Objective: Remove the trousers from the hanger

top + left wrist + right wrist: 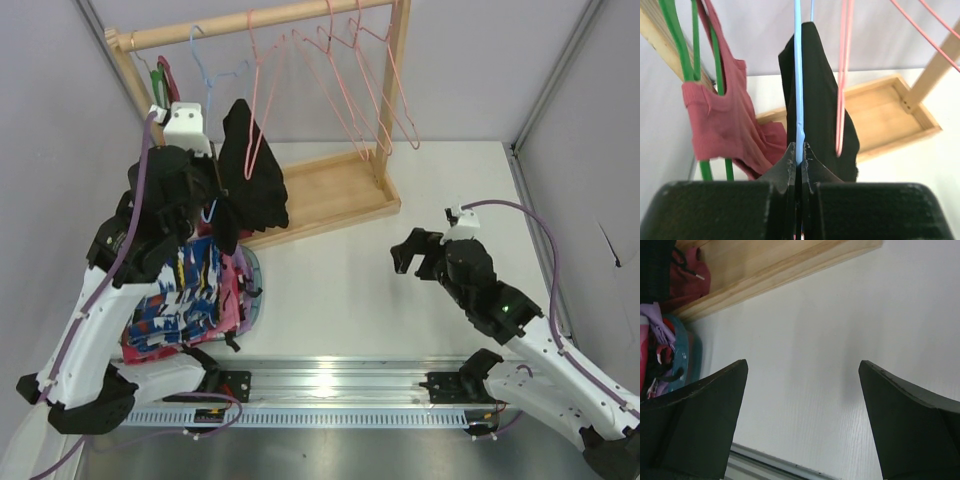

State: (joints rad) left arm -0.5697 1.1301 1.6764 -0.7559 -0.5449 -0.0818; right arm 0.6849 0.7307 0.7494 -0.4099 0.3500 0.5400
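Note:
The robot's left gripper is shut on the blue hanger point(800, 132), so the right gripper should stay open, continue to move toward the wire point(209, 95) above that grip and close there.
The hanger point(207, 95), thin light-blue wire, is held by my left gripper, its hook off the wooden rail at the left of the rack. The black trousers point(250, 165) hang down beside it, above the rack's wooden base. In the left wrist view the blue wire of the hanger point(798, 75) runs straight down into my left gripper point(799, 151), which is shut on it, with the trousers point(822, 100) just behind and right of the wire. My left gripper point(212, 212) sits just left of the trousers. My right gripper point(411, 257) is open and holds nothing, low over the white table to the right.
Several pink wire hangers point(340, 80) hang right of the trousers. A green hanger point(675, 40) carries a dark red garment point(725, 125) on the left. The rack's wooden base point(330, 190) lies behind. A pile of blue patterned cloth point(180, 295) lies under the left arm.

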